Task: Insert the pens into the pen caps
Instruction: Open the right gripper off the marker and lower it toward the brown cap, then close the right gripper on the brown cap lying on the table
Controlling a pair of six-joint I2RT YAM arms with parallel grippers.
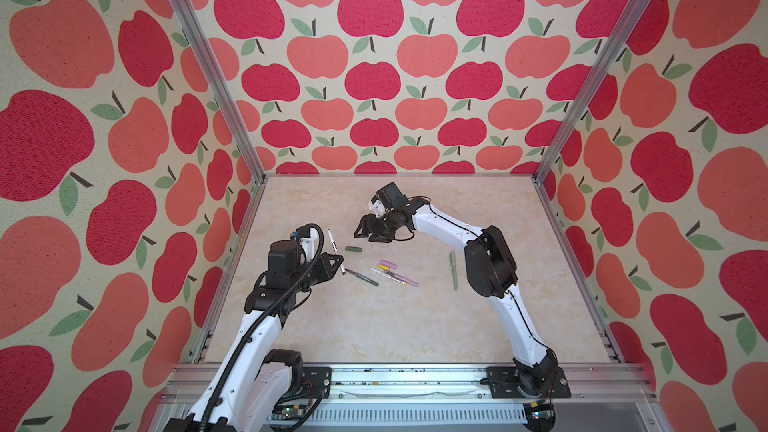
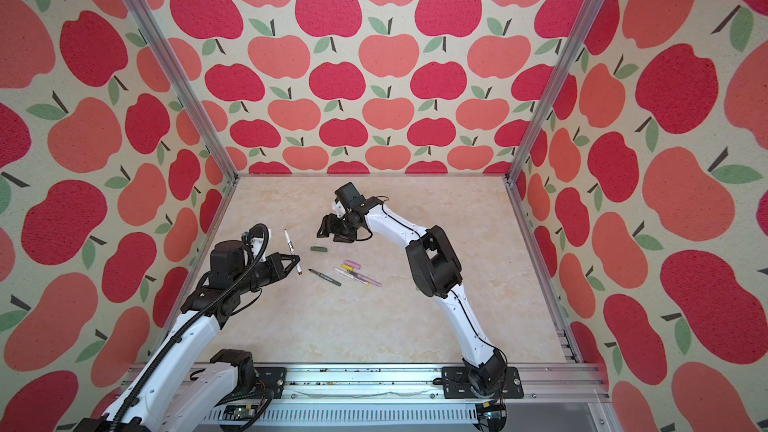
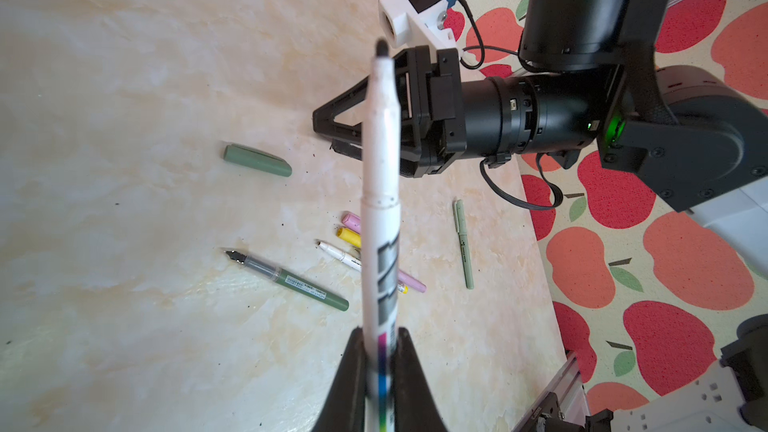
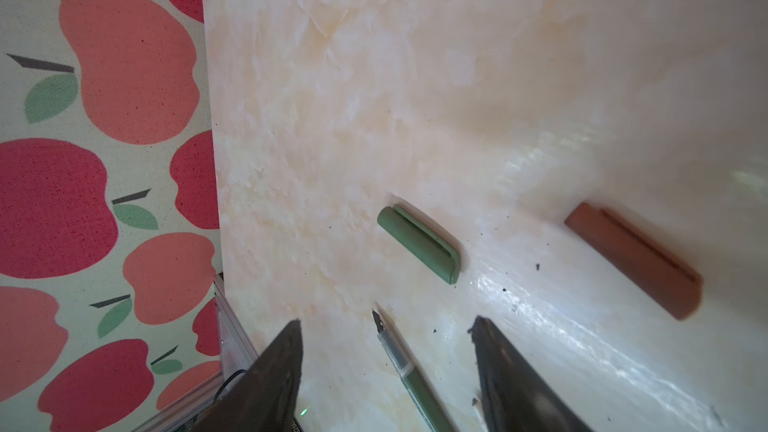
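Note:
My right gripper is moving over to the brown cap point(image 4: 634, 260), which lies clear of the dark green cap point(image 4: 420, 244). It should keep going until the fingers can close.
My left gripper point(image 3: 380, 332) point(image 1: 338, 261) is shut on the grey-white-and-brown pen point(image 3: 380, 168) point(image 2: 292, 251), held off the table with its dark tip pointing away. My right gripper point(image 4: 387, 321) point(image 1: 365, 234) hangs open and empty over the table. Just beyond it lie the dark green cap point(image 4: 419, 245) point(image 1: 354, 249) and the brown cap point(image 4: 636, 261); in both top views the brown cap is hidden. The dark green pen point(image 4: 415, 380) point(image 1: 363, 277) lies uncapped below that gripper. Mid-table are the lilac-pink cap point(image 1: 389, 263), yellow cap point(image 3: 349, 236), white-and-yellow pen point(image 3: 338, 253) and lilac-pink pen point(image 1: 409, 280).
A sage green pen point(image 1: 454, 270) point(image 3: 463, 243) lies apart by the right arm's elbow, looking capped. Aluminium posts and apple-patterned walls point(image 1: 374, 76) close in the marble-look table point(image 1: 374, 326) on three sides. A metal rail point(image 1: 395, 380) carrying both arm bases runs along the front.

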